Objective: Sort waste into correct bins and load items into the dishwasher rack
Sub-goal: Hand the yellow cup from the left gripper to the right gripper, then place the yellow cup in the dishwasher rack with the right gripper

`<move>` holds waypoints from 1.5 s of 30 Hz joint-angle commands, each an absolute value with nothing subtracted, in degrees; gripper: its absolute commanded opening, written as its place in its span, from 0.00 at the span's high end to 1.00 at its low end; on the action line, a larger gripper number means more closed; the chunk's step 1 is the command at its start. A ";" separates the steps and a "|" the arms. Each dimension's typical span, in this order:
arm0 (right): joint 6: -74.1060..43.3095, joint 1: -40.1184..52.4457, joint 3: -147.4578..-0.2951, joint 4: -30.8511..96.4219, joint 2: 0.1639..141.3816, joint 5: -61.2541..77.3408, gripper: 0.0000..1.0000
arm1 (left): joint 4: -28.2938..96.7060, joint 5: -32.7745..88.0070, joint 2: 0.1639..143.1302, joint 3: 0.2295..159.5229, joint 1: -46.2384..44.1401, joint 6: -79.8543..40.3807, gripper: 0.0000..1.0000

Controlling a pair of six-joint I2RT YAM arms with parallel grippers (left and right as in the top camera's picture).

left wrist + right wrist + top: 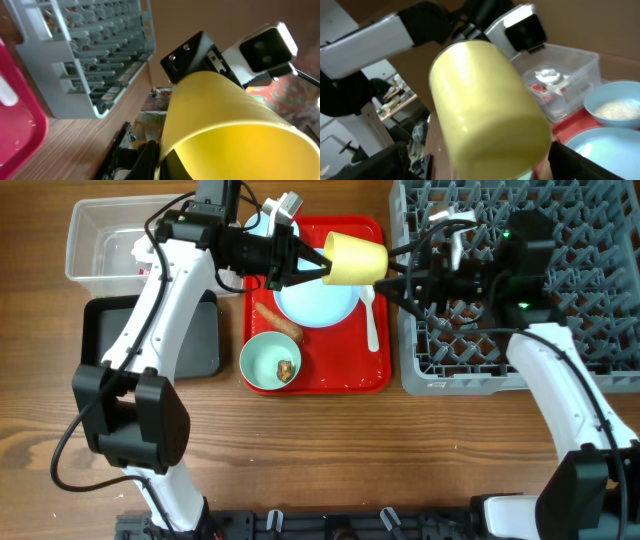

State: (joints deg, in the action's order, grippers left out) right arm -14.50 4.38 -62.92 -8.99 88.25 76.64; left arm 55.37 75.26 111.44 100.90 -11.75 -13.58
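Next, I take the yellow cup by its base point(383, 264) with my right gripper and lower it into the dishwasher rack, because my left gripper holds it by its rim point(330, 258), short of the rack.
A yellow cup point(355, 260) hangs on its side above the red tray point(330, 378), between my two grippers. My left gripper point(308, 265) is shut on the cup's rim; in the left wrist view the cup point(235, 125) fills the lower right of the frame, with two fingers point(156, 161) pinching its wall. My right gripper point(398, 277) is open, its fingers spread on either side of the cup's base. In the right wrist view the cup point(485, 110) sits between the fingers point(485, 167), with a gap on the left. The grey dishwasher rack point(600, 280) stands at the right.
On the tray are a light blue plate point(315, 305), a green bowl point(270, 360) with a food scrap, an orange-brown food piece point(275, 317) and a white spoon point(372, 315). A clear bin point(100, 240) with waste and a black bin point(200, 340) stand at the left.
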 commanded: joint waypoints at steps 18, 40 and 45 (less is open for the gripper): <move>-24.10 8.12 -64.05 -17.58 88.66 75.88 0.45 | 54.81 77.52 110.56 101.75 -13.93 -12.21 0.74; -21.93 -8.97 -64.07 2.76 86.52 62.81 0.41 | 54.83 57.28 110.56 101.75 -13.93 -12.25 0.51; -13.72 -8.97 -67.40 21.47 82.39 43.97 0.41 | 54.85 45.04 110.56 101.73 -14.00 -12.25 0.50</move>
State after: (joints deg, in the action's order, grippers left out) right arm -21.12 -8.84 -63.53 14.35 86.87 60.27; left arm 54.96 56.16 111.42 100.90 -13.78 -12.75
